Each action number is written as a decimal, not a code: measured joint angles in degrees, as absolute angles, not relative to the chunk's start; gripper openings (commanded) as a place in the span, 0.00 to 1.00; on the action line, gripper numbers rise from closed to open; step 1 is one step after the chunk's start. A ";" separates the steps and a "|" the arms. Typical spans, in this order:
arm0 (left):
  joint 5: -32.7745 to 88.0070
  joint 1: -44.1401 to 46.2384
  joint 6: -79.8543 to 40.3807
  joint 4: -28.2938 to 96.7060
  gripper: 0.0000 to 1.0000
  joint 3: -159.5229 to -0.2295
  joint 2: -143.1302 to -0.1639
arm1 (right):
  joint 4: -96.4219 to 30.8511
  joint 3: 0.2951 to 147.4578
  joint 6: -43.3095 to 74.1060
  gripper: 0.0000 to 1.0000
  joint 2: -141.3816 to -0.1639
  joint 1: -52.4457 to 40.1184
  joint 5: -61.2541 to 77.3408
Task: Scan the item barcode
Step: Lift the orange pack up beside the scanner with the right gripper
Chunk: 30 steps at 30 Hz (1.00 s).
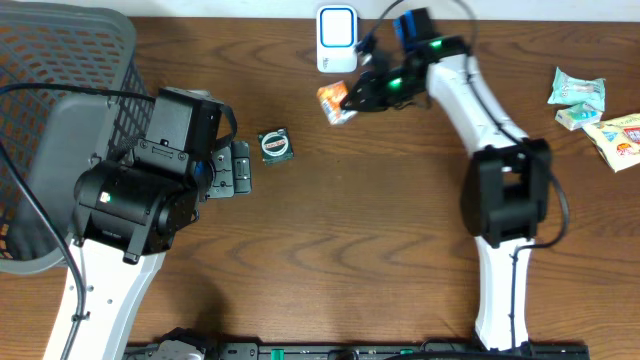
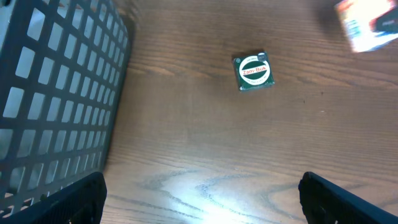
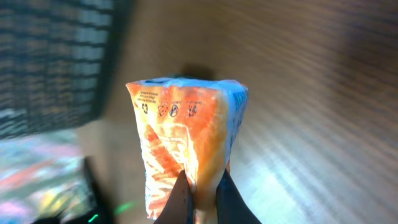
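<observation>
Next, my right gripper retreats, turns the snack packet [image 1: 335, 101] it holds and brings it over the scanner [image 1: 337, 28], since the packet points toward the basket, off the scanner's window.
An orange and blue snack packet [image 1: 335, 101] hangs just in front of the white barcode scanner [image 1: 337, 40] at the table's back edge. My right gripper [image 1: 352, 97] is shut on one end of the packet [image 3: 186, 143], pinching the foil between both fingers [image 3: 180, 199]. My left gripper [image 1: 236, 168] stands open over bare wood at the left, nothing between its fingertips [image 2: 81, 199]. A small green square tin [image 1: 274, 145] lies just to its right, also in the left wrist view as the tin [image 2: 254, 71].
A dark mesh basket [image 1: 60, 60] fills the far left. Several snack packets [image 1: 590, 110] lie at the right edge of the table.
</observation>
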State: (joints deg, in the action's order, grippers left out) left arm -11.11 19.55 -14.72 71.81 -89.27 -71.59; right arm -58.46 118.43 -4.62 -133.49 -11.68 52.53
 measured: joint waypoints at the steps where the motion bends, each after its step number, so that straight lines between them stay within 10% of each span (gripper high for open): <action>1: -11.11 19.55 -14.72 71.83 0.98 -89.27 -71.59 | -59.83 118.43 -6.37 0.01 -133.19 -10.57 55.22; 30: -11.11 19.55 -14.72 71.81 0.98 -89.27 -71.59 | -87.15 118.37 -47.07 0.01 -133.03 -5.17 78.52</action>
